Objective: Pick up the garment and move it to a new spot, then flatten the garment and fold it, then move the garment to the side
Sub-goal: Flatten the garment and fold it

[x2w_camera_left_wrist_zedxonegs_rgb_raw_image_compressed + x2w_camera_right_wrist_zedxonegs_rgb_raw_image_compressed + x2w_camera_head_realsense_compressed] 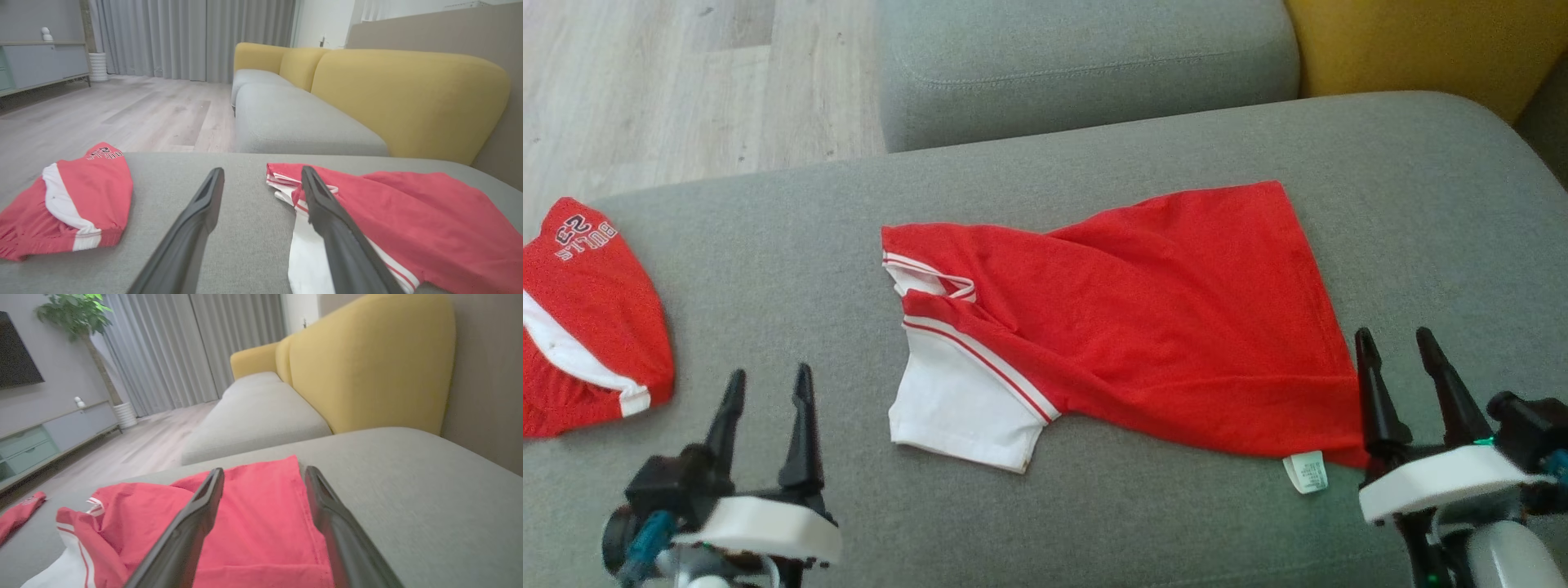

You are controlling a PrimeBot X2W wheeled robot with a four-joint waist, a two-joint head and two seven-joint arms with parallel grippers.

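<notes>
The care label (1307,472) pokes out from the garment's near edge (1209,446), so it will come over onto the red cloth when I fold that edge.
A red garment (1160,318) with a white sleeve and striped trim lies folded on the grey sofa cushion (1094,163), its care label at the near right corner. It also shows as the red garment (429,228) in the left wrist view and the red garment (261,522) in the right wrist view. My left gripper (766,392) hovers open at the lower left, to the left of the white sleeve, with nothing between its fingers. Open and empty too, my right gripper (1401,355) stands just off the garment's near right corner.
A second red and white piece of clothing (580,318) with printed lettering lies at the cushion's far left edge. Another grey seat (1086,65) and a yellow backrest (1421,41) lie beyond. Wooden floor (645,90) shows at upper left.
</notes>
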